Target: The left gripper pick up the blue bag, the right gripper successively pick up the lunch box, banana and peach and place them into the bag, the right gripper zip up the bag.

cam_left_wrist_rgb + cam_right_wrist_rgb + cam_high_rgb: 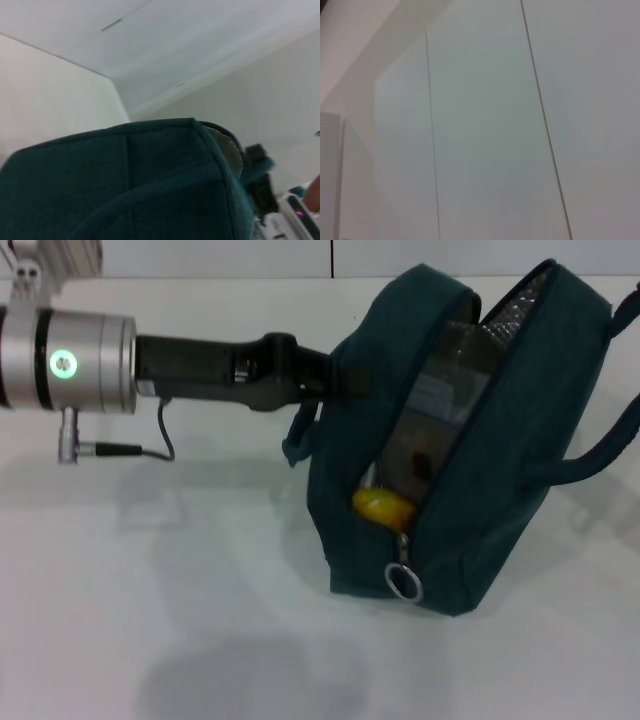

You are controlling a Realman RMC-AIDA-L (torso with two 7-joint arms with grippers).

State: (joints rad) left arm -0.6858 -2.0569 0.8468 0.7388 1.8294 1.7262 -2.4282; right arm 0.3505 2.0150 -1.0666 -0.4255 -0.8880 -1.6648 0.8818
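Observation:
The blue bag leans with its opening spread wide [445, 395], so the robot's left gripper should stand the bag up straight and let go of the bag's loop handle [301, 435] before the right gripper zips.
The blue bag [500, 470] stands tilted on the white table, with its zipper open and its opening facing me. It also fills the lower part of the left wrist view [125, 185]. My left gripper [335, 375] reaches in from the left and is shut on the bag's left side by its loop handle. The clear lunch box [440, 410] lies inside the bag. The yellow tip of the banana [383, 507] shows below it in the opening. The silver ring pull [404, 582] hangs at the lower end of the zipper. The peach is hidden or out of view. My right gripper shows at the bag's far handle in the left wrist view.
The white table [150, 620] spreads in front and to the left of the bag. The bag's second loop handle [600, 455] sticks out to the right. The right wrist view shows only pale wall panels [485, 125].

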